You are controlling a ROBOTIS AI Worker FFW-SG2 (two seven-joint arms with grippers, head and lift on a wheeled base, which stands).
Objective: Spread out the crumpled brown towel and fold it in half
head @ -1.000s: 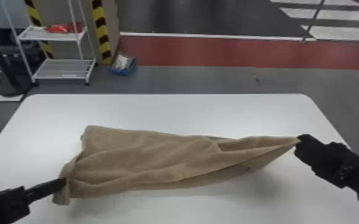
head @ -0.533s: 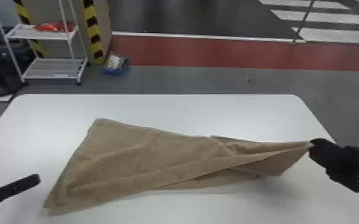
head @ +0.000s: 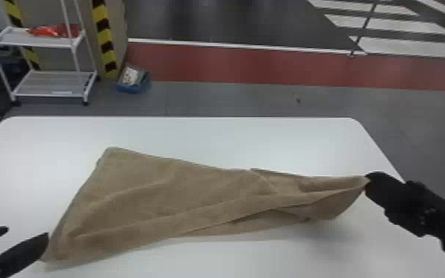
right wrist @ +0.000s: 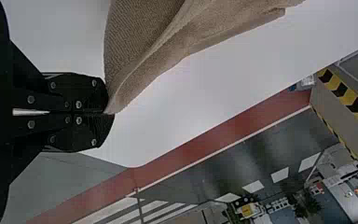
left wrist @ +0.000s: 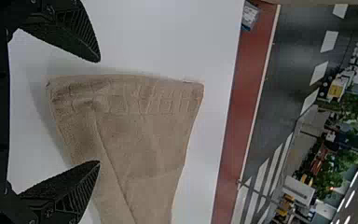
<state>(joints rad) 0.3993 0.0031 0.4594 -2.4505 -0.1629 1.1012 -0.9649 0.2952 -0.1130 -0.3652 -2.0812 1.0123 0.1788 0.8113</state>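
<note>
Loose folds (head: 266,204) are running toward the towel's raised corner, so I expect the brown towel (head: 151,193) to smooth out and fold over flat when I carry both corners.
The brown towel (head: 181,199) lies across the white table, broad at the left, with loose folds running toward a narrow raised corner at the right. My right gripper (head: 369,180) holds that corner above the tabletop; in the right wrist view, the right gripper (right wrist: 106,113) is shut on the towel's tip (right wrist: 121,93). At the lower left, my left gripper (head: 27,231) stands open beside the towel's near-left corner. In the left wrist view, the left gripper (left wrist: 99,112) has its fingers wide apart, the towel's left end (left wrist: 126,107) lying beyond and partly between them.
The white table (head: 203,136) has a far edge behind the towel. On the floor past it stand a white shelf rack (head: 53,83) with a red item on it and a small blue box (head: 133,79) beside a striped pillar.
My left gripper let go of the towel's near-left corner, drew back left and then opened. The right gripper moved a bit right with its corner, and the towel's left part now lies flatter and wider.
</note>
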